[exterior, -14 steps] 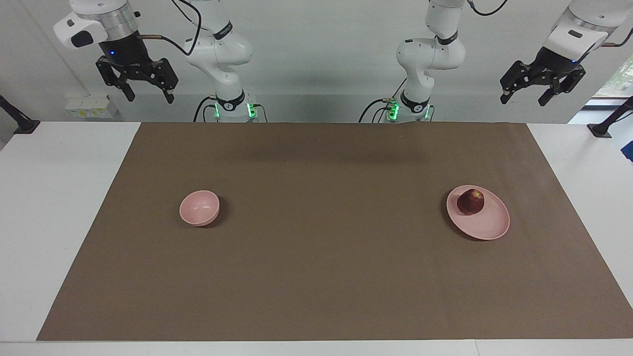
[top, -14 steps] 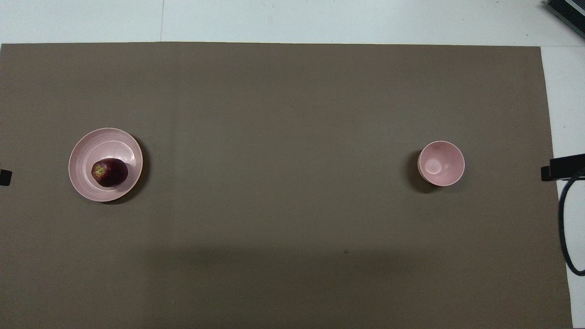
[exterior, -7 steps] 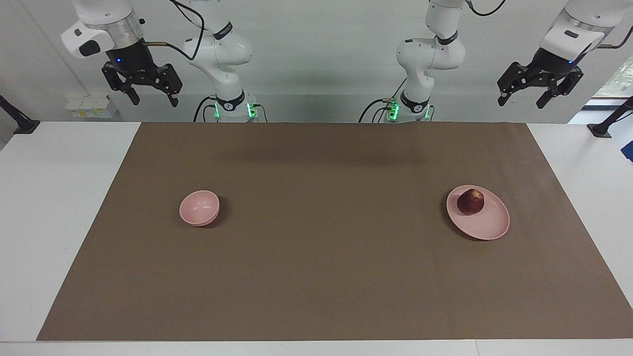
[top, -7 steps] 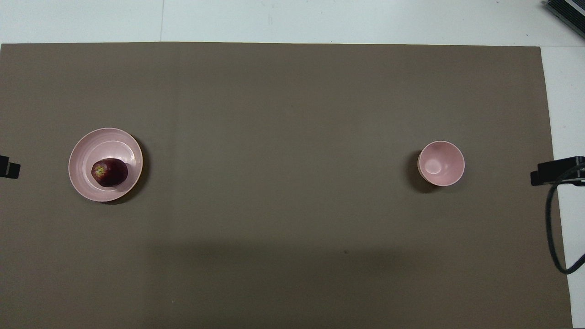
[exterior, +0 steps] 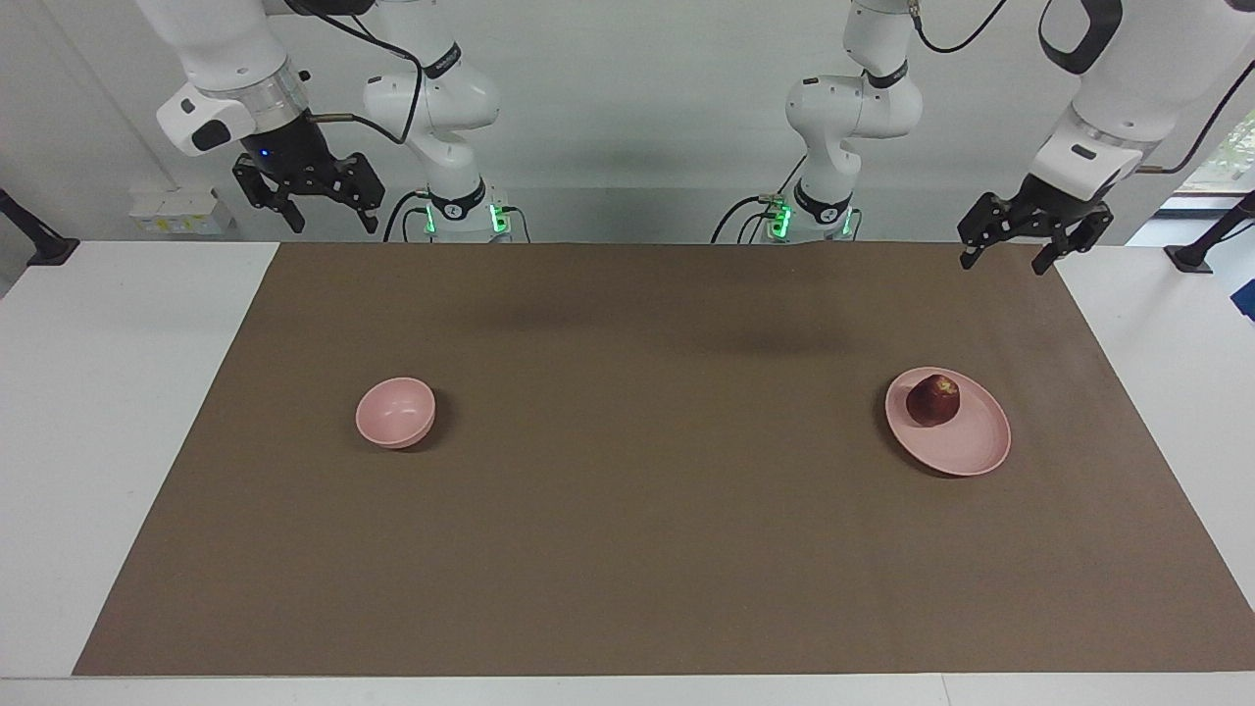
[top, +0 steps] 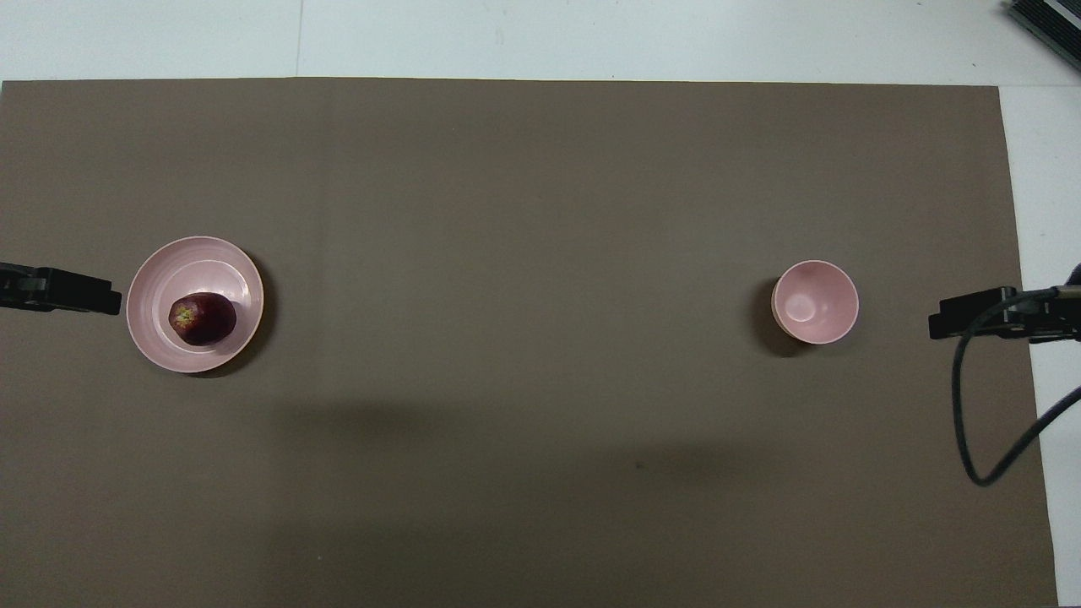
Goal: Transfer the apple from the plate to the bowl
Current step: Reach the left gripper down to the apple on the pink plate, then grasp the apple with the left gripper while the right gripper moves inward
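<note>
The apple lies clear on the plate (top: 203, 319) ahead of the left gripper's open fingers, so the left gripper keeps going over the plate and closes around the apple's sides (exterior: 932, 401).
A dark red apple (exterior: 932, 399) (top: 203, 318) lies on the pale pink plate (exterior: 971, 453) (top: 194, 255) toward the left arm's end of the table. The small pink bowl (exterior: 395, 412) (top: 815, 301) stands empty toward the right arm's end. My left gripper (exterior: 1002, 265) (top: 84, 293) hangs open in the air over the mat beside the plate, touching nothing. My right gripper (exterior: 333, 224) (top: 950, 319) is open too, raised over the mat's edge beside the bowl.
A brown mat (exterior: 627, 549) covers most of the white table (exterior: 118, 392). A black cable (top: 971, 422) loops down from the right arm. Black stands (exterior: 39, 245) (exterior: 1201, 253) sit at both table ends, and a dark object (top: 1047, 21) lies at one corner.
Both grippers have come down and moved in from the table's ends, the left toward the plate, the right toward the bowl. Apple, plate and bowl have not moved.
</note>
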